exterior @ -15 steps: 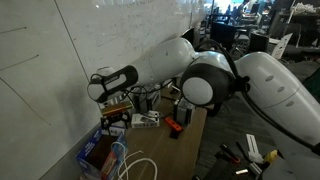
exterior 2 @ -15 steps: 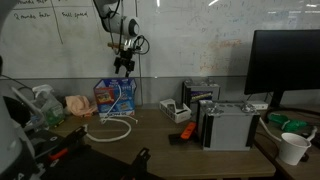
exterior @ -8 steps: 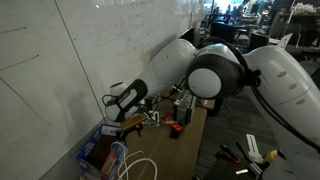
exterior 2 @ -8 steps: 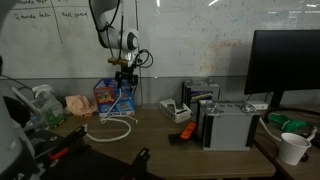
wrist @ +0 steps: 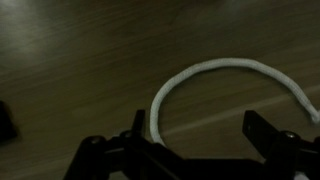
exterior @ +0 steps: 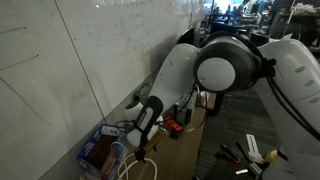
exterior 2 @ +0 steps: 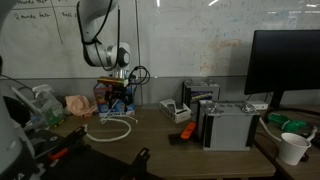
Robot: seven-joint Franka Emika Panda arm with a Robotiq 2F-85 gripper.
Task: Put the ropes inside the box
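Observation:
The hollow of the white rope's loop (wrist: 225,105) is under my open gripper, so I should move outward toward the part of the white rope (exterior 2: 107,117) beside the blue box and grip there.
The white rope (exterior 2: 125,134) lies in a loose loop on the wooden table in front of the blue box (exterior 2: 113,97). It also shows in an exterior view (exterior: 140,165) and as a white arc in the wrist view (wrist: 215,75). More white cord hangs over the box's front (exterior: 119,153). The blue box (exterior: 97,153) stands against the wall. My gripper (wrist: 200,140) is open and empty, low above the table over the rope loop. In both exterior views it hangs just above the loop (exterior 2: 118,104) (exterior: 140,145).
A grey metal case (exterior 2: 228,125), an orange tool (exterior 2: 186,132) and small boxes (exterior 2: 175,110) sit further along the table. A monitor (exterior 2: 285,65) and a paper cup (exterior 2: 293,148) stand at the far end. A spray bottle (exterior 2: 42,103) is beside the blue box.
The arm has come down from high near the wall to just above the table, over the rope loop in front of the blue box. The rope has not moved.

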